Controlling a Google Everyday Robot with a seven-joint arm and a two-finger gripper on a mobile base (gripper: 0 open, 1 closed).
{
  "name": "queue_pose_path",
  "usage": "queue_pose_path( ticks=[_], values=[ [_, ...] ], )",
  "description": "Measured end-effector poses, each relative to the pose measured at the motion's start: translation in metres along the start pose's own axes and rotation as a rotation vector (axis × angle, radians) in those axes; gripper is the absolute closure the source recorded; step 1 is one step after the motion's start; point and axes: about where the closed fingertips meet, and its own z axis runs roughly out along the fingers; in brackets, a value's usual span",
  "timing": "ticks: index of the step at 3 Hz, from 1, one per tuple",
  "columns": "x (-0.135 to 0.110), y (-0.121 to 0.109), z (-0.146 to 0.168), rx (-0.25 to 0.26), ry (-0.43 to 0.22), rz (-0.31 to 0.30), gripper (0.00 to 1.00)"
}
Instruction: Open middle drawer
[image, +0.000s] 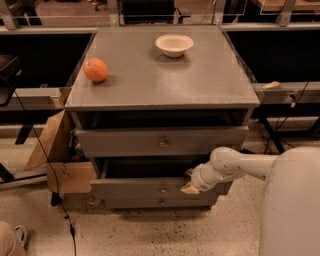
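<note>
The robot's gripper comes against the middle drawer's top edge (178, 179) from the side, so it should open, back away in front of the drawer's front, then grip the drawer's top edge and pull.
The grey cabinet (150, 85) has three drawers. The middle drawer (135, 189) has a mid-sized flat front with a small round knob (163, 189). It stands pulled out a little, with a dark gap above its front. My gripper (190, 188) is at the right part of this drawer's front, near its top edge and to the right of the knob. The white arm (235, 165) reaches in from the right. The taller top drawer (125, 142) is above, also slightly out. The slim bottom drawer (130, 202) is just below.
An orange (95, 69) and a white bowl (174, 44) sit on the cabinet top. A cardboard box (56, 150) leans at the cabinet's left side with a cable beside it. My white body (292, 210) fills the lower right. Dark shelving runs behind.
</note>
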Motion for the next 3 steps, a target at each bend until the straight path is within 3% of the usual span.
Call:
queue_pose_path(
  ticks=[1,2,3],
  values=[
    [-0.0041,-0.0048,-0.0048,0.000,0.000,0.000,0.96],
    [-0.0049,-0.0067,-0.0051,0.000,0.000,0.000,1.00],
    [-0.0049,-0.0067,-0.0051,0.000,0.000,0.000,0.81]
  ],
)
